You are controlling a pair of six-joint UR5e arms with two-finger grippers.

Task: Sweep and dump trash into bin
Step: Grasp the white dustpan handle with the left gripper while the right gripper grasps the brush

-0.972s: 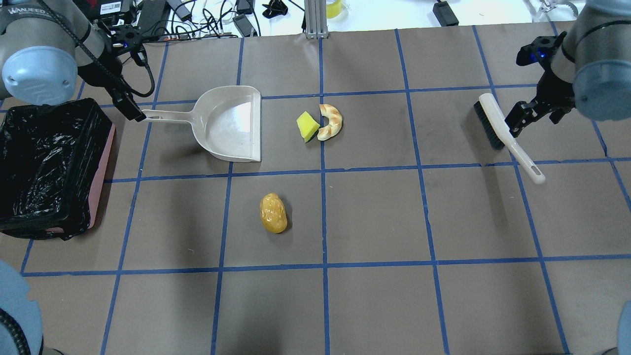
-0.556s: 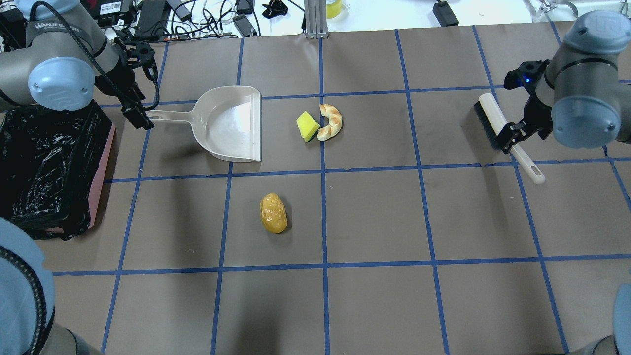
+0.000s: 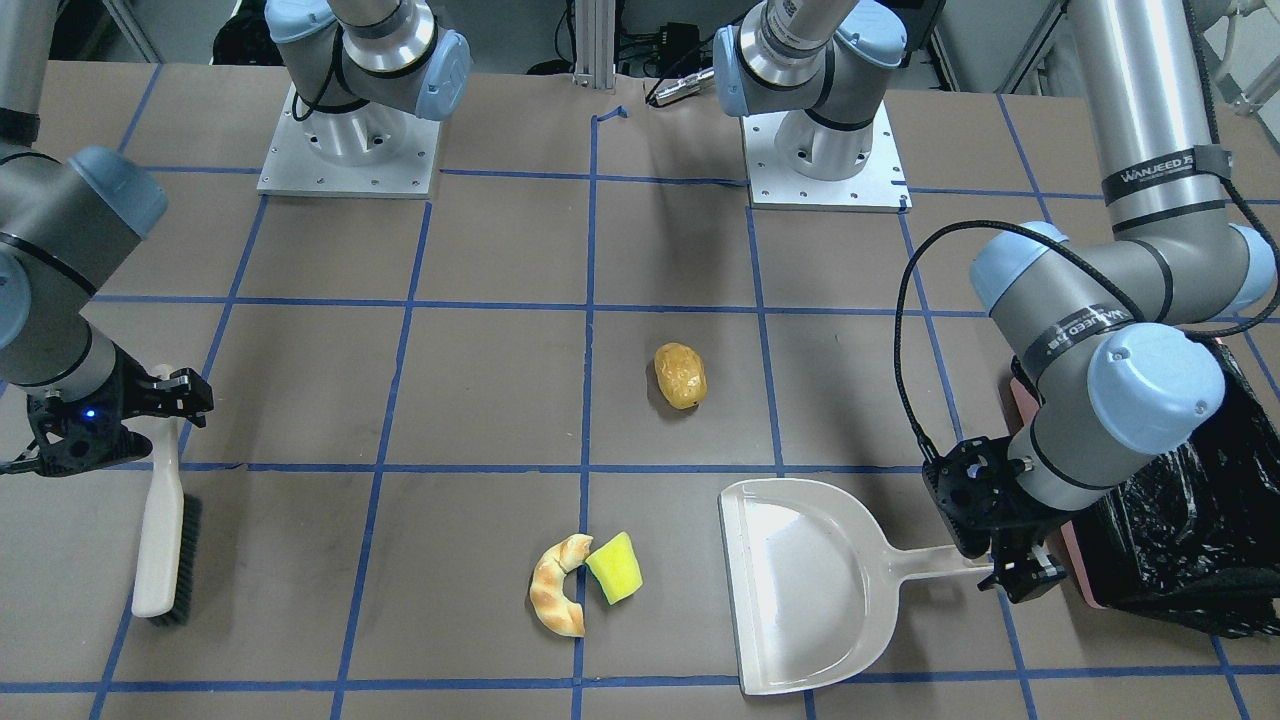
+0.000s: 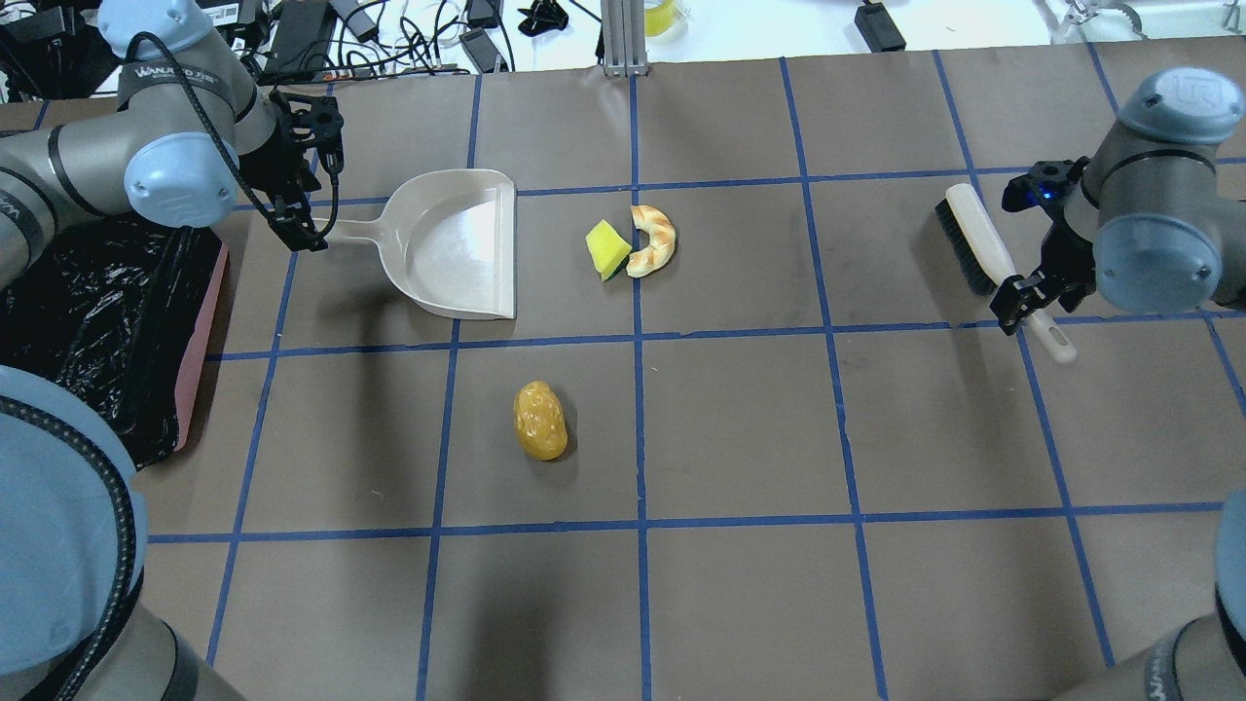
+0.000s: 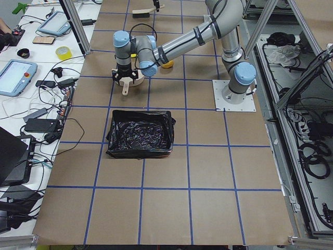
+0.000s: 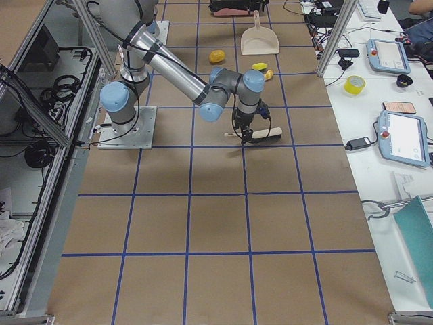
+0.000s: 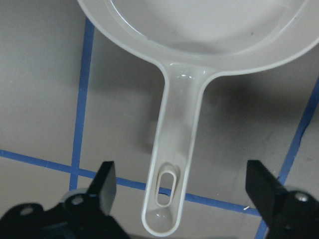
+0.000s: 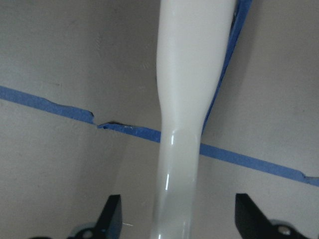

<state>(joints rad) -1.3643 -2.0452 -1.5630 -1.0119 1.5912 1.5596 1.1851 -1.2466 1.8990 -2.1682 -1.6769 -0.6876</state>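
Note:
The left gripper's open fingers are on both sides of the dustpan handle's far end (image 7: 165,196), so the left gripper should move up the handle and take hold of the neck (image 3: 909,564) by the pan before the right gripper sweeps with the brush.
The potato-like piece (image 4: 539,420) lies alone mid-table. The croissant piece (image 4: 654,240) and the yellow-green sponge (image 4: 607,249) touch each other, just right of the beige dustpan's (image 4: 453,243) open edge. The bin (image 4: 88,321), pink with a black bag, stands at the left edge. My left gripper (image 4: 302,234) is open, its fingers (image 7: 104,181) either side of the dustpan handle's (image 7: 172,179) end. My right gripper (image 4: 1022,304) is open over the beige brush's (image 4: 978,248) handle (image 8: 187,99), fingers either side.
Cables and boxes lie beyond the table's far edge (image 4: 389,29). The arm bases (image 3: 345,150) stand on the robot's side. Blue tape lines grid the brown table (image 4: 740,428).
My left gripper has moved right onto the dustpan handle's end. My right gripper has moved down along the brush to its handle. Both stay open; the trash has not moved.

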